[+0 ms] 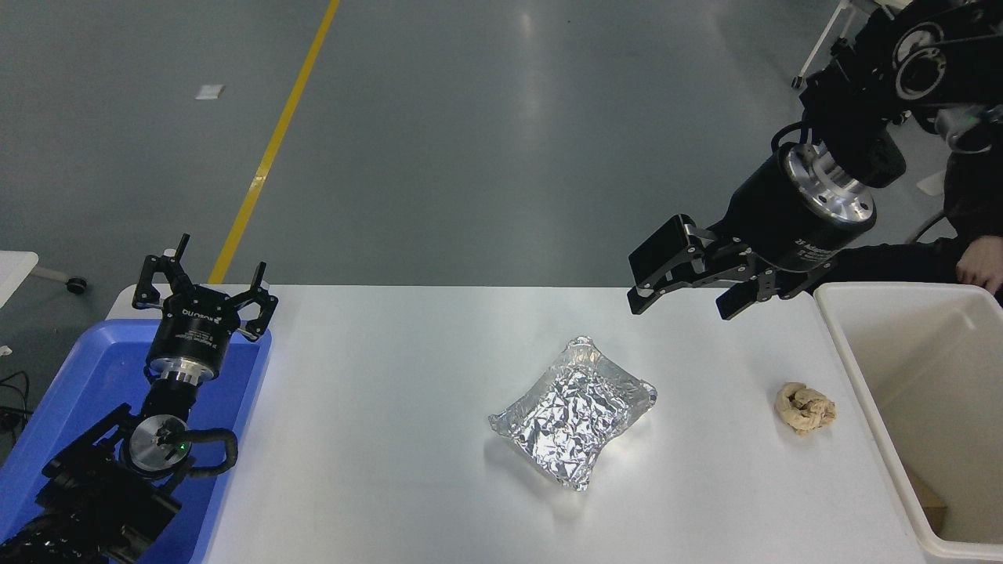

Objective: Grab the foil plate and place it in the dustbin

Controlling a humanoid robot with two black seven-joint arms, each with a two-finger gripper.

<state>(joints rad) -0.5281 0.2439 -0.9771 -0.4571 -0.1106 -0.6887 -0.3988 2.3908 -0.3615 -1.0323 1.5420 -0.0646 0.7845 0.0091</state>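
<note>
The foil plate's bent rim is clear of its shadow. The foil plate will hang at a tilt but stay spread when I lift it by its rim.
The foil plate, shiny, crinkled and roughly rectangular with a bent rim, lies flat near the middle of the white table. The off-white dustbin stands at the table's right edge, its deep inside mostly bare. My right gripper hangs open above the table's far edge, up and to the right of the foil plate, holding nothing. My left gripper is parked open at the lower left over the blue tray.
A shallow blue tray sits at the left under the left arm. A crumpled tan paper ball lies between the foil plate and the dustbin. A person's hand rests beyond the bin's far corner.
</note>
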